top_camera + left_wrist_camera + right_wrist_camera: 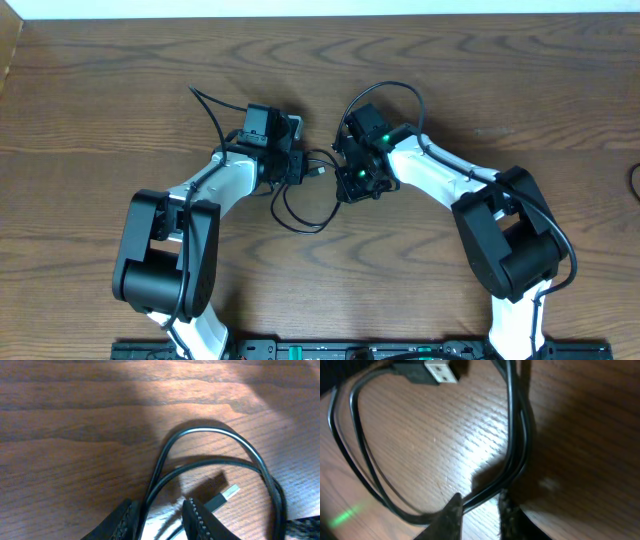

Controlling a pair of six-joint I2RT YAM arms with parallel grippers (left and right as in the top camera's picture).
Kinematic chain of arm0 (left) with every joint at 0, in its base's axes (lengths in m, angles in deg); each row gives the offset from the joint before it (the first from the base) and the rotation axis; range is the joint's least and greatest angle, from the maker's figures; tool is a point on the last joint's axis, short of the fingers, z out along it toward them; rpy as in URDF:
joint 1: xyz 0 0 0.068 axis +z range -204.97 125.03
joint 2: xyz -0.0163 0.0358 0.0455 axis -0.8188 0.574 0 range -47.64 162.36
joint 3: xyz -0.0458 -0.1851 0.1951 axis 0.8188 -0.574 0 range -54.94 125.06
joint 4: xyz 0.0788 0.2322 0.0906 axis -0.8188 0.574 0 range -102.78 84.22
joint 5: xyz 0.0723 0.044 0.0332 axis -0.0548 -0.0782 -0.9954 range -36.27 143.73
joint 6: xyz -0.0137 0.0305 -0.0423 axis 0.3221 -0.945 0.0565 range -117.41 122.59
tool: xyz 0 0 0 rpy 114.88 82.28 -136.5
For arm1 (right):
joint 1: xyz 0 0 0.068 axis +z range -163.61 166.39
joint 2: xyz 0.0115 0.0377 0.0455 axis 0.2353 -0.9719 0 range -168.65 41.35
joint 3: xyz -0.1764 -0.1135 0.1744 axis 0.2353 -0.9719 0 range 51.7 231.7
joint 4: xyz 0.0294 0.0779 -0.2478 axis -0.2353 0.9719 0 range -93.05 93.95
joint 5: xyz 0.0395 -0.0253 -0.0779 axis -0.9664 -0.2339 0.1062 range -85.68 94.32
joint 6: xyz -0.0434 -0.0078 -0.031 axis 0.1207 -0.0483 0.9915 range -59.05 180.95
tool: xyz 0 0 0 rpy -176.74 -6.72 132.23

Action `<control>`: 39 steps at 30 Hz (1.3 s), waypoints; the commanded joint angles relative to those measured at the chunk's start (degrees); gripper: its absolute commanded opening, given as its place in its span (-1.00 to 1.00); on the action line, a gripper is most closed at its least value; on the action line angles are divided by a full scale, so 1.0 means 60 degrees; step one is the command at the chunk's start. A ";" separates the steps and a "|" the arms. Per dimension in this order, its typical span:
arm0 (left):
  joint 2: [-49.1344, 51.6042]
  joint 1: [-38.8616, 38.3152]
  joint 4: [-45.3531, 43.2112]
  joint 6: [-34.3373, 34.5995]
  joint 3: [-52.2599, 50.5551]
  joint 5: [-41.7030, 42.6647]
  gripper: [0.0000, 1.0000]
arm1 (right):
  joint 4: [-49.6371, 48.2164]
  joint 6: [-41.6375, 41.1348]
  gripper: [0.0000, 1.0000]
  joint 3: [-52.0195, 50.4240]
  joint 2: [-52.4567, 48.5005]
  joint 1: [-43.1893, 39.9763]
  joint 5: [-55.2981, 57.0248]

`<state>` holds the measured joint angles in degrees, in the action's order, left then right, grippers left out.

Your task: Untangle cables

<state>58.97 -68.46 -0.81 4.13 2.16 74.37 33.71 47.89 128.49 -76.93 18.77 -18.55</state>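
My right gripper should open and take only one part before pulling the cable's loop apart, as two parts of the black cable (489, 491) lie bunched in its fingers.
A thin black cable (300, 215) lies in a loose loop on the wooden table between my two grippers. Its USB plug (318, 171) points at the right gripper. In the left wrist view the black cable (210, 430) arcs over the wood, and the plug (225, 495) hangs just above it. My left gripper (159, 503) has a black strand and a whitish blur, probably light on the wood, between its fingers. My right gripper (480, 495) has closed in on two strands of the black cable (515, 435), and the plug (440, 371) lies beyond them.
Thick black robot wires (205, 105) (385, 90) curve up behind the left wrist and over the right wrist. The two grippers (297, 168) (350, 183) stand close, nearly facing each other. Bare wooden table (100, 80) surrounds them, and a dark rail (350, 350) runs along the front edge.
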 commanded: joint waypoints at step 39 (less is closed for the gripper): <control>0.0197 -0.0747 0.0663 0.0244 -0.0692 0.2095 -0.31 | 0.0379 0.0736 -0.14 -0.0237 -0.0200 -0.1909 0.0382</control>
<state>57.48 -70.80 2.18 4.54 -0.02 84.93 34.91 49.93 128.47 -76.34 7.58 -19.71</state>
